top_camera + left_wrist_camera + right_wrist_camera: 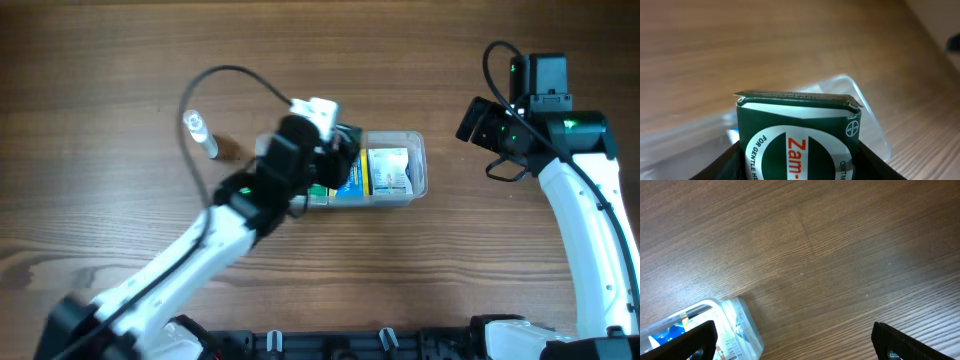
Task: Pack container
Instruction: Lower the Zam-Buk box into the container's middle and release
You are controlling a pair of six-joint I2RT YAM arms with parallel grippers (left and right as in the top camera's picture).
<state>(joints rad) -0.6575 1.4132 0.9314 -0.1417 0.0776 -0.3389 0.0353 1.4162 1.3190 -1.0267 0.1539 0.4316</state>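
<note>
I keep lowering my left gripper until the dark green box (799, 142), which hangs lengthwise over the open clear plastic container (352, 182), sits inside the container's rim, and then let go.
The clear plastic container (418, 150) lies at the table's middle with a blue-and-white box (386, 172) inside it. My left gripper (338, 160) hovers over the container's middle, shut on a dark green box with white and red "Zam-" lettering (797, 135). The container's rim (860, 100) shows behind the box in the left wrist view. My right gripper (478, 122) is open and empty, held above bare table to the right of the container. Its fingers frame the wood in the right wrist view (795, 340), with the container's end (742, 327) at lower left.
A small clear bottle (199, 132) lies on the table to the left of the container. A black cable (215, 78) loops from the left arm above it. The table is brown wood (100, 220).
</note>
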